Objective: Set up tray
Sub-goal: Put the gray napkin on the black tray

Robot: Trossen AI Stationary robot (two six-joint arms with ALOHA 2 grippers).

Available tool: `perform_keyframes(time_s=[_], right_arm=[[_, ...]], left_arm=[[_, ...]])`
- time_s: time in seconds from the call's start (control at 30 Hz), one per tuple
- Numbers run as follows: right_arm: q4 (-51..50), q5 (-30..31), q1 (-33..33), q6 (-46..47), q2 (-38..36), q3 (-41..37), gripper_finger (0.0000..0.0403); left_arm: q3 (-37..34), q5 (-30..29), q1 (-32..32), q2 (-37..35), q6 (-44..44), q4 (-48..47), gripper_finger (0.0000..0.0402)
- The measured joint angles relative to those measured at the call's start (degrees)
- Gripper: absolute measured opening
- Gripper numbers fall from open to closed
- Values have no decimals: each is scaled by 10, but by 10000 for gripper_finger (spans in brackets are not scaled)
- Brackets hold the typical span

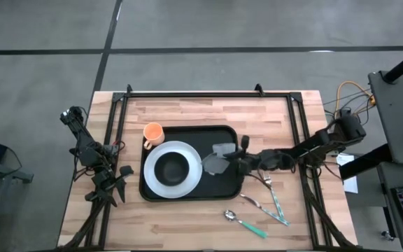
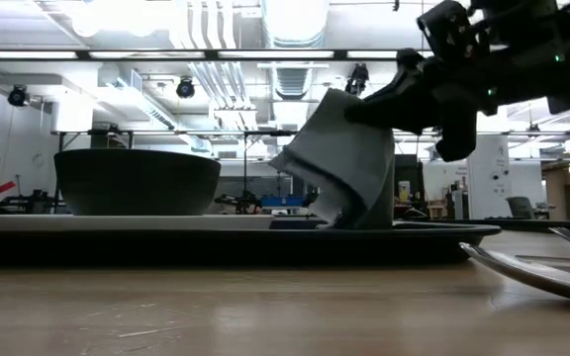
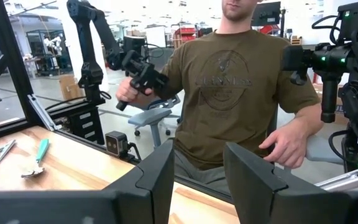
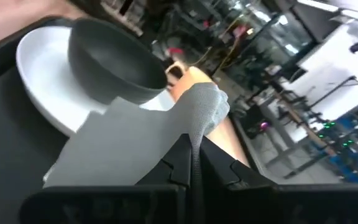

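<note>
I should pull the held end back toward the tray's rim (image 1: 238, 182) with my right gripper to lay the napkin flat, because the napkin stands bunched (image 1: 216, 164) close to the white plate.
A grey cloth napkin (image 1: 219, 158) stands bunched over the right half of the large black tray (image 1: 194, 190). My right gripper (image 1: 235, 160) reaches in from the table's right and is shut on it. On the tray's left half lies a white plate (image 1: 156, 183) with a black bowl (image 1: 173, 166) on it. An orange cup (image 1: 152, 131) stands at the tray's far left corner. My left gripper (image 1: 110, 185) waits open near the table's left edge, touching nothing. My right gripper (image 4: 192, 149) pinches the napkin's bunched upper end (image 4: 201, 112) between its two fingers. It comes slanting down from the table's right. The napkin (image 2: 349, 168) hangs below the fingers in loose folds, and its lower end (image 2: 359, 220) rests on the tray (image 2: 265, 242).
A fork, a knife (image 1: 277, 201) and a teal-handled spoon (image 1: 243, 221) lie on the wood to the right of the tray and nearer than it. A black frame (image 1: 187, 93) runs along the table's far edge and sides. A seated person (image 3: 235, 87) shows beyond the table.
</note>
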Motion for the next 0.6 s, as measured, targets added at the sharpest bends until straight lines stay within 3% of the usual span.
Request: perform_keyframes(time_s=[0.2, 0.47, 0.6], right_arm=[[50, 112, -1, -2, 54, 7, 8], [105, 245, -15, -7, 138, 74, 8], [125, 247, -13, 0, 162, 88, 8]], left_arm=[[0, 0, 0, 0, 0, 0, 121], [0, 0, 0, 0, 0, 0, 121], [0, 0, 0, 0, 0, 0, 121]])
